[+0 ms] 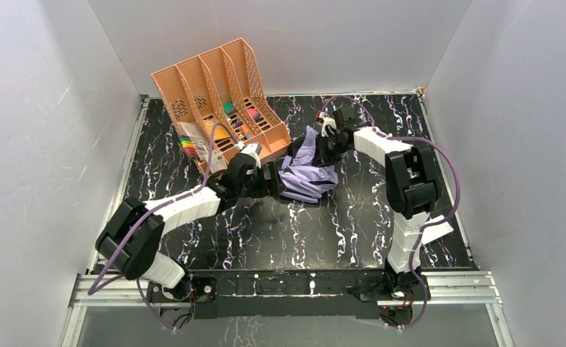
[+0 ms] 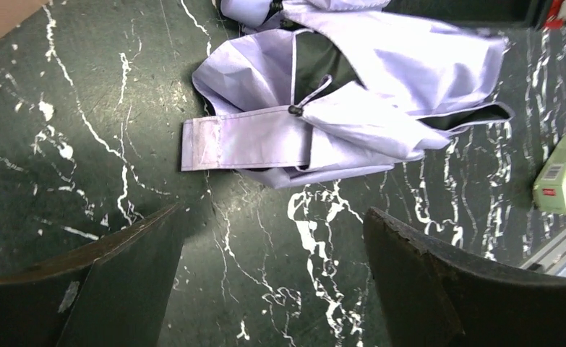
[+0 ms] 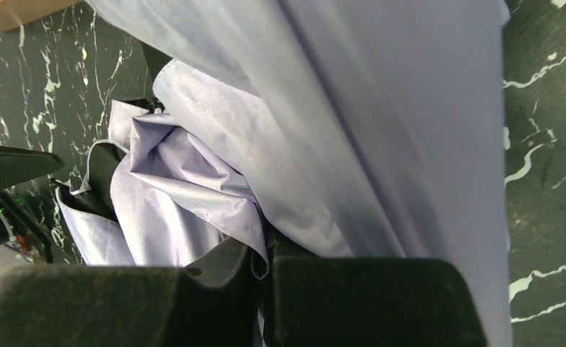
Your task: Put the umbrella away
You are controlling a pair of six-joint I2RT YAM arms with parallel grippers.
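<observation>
The canopy lies loosely bunched (image 2: 399, 87) and the robot's right gripper is holding a far fold of it, so next the left gripper grabs the canopy's edge (image 2: 319, 153) next to the strap and raises it.
The umbrella (image 1: 305, 173) lies crumpled mid-table, pale lavender fabric loosely bunched. In the left wrist view its canopy (image 2: 359, 108) spreads across the top, and its flat strap (image 2: 243, 143) points left on the marble. My left gripper (image 2: 274, 213) stands open just short of the strap, with bare table between its fingers (image 2: 121, 275). In the top view the left gripper (image 1: 269, 181) sits at the umbrella's left side. My right gripper (image 1: 324, 144) is towards the umbrella's back end. Up close, the right gripper (image 3: 265, 253) is shut on a fold of the umbrella's fabric (image 3: 193, 188).
A peach file organiser (image 1: 215, 101) leans at the back left, holding coloured pens and papers, close behind the left wrist. A small green and white box (image 2: 562, 173) lies at the right edge of the left wrist view. White walls close in the black marble table (image 1: 265, 231).
</observation>
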